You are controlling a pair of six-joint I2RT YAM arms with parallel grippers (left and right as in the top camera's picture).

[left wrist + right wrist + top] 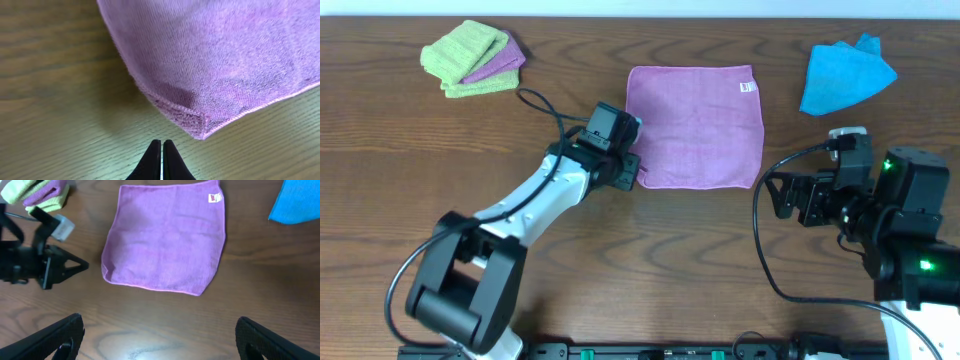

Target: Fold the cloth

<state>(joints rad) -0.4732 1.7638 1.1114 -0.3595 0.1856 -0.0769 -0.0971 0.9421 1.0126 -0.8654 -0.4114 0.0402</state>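
Observation:
The purple cloth's near corner (189, 114) is curled by my left gripper. Next, I press closed fingers down just inside the hem (200, 95) and pull it flat before I fold.
The purple cloth (695, 125) lies flat and spread out on the wooden table, its white tag (748, 88) at the far right corner. My left gripper (634, 172) sits just off the cloth's near left corner, shut with nothing in it. In the left wrist view that hemmed corner (200, 129) lies a little ahead and to the right of the left gripper (161, 144). My right gripper (768, 196) stands open near the cloth's near right corner. In the right wrist view the whole cloth (165, 240) lies ahead of the right gripper (160, 330), whose wide-apart fingers (55, 340) hold nothing.
A stack of folded lime-green and purple cloths (470, 58) lies at the far left. A crumpled bright blue cloth (845, 72) lies at the far right. A black cable (545, 105) loops over the table beside the left arm.

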